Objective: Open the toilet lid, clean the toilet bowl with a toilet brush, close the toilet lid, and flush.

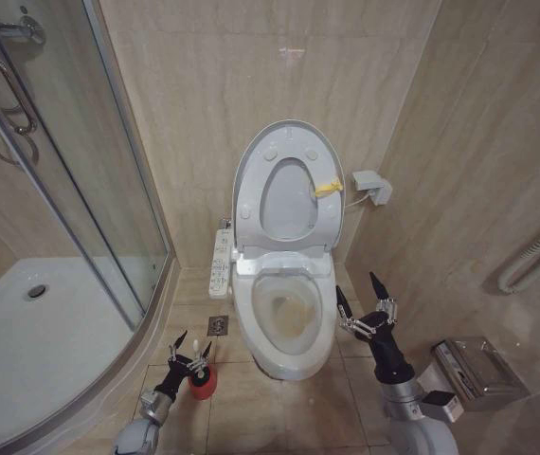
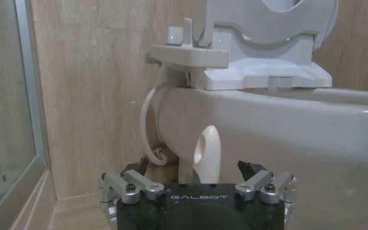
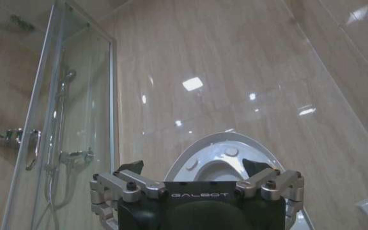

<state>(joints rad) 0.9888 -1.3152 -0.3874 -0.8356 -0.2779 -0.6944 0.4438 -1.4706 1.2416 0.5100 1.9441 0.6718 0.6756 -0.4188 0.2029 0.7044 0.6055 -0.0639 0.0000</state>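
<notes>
My gripper will lift the toilet brush, and the brush will slide out and leave the holder standing, because the white handle sticks up from the open red holder.
The toilet lid stands upright against the wall, with the ring seat raised against it and a yellow tag at its edge. Below it the toilet bowl lies uncovered, yellowish inside. The toilet brush stands in its red holder on the floor left of the bowl. My left gripper is open just above the holder. In the left wrist view the brush's white looped handle rises between the spread fingers of my left gripper. My right gripper is open, pointing up beside the bowl's right side.
A glass shower enclosure with a white tray takes up the left. A control panel juts from the toilet's left side, above a floor drain. A metal box and a hose are on the right wall.
</notes>
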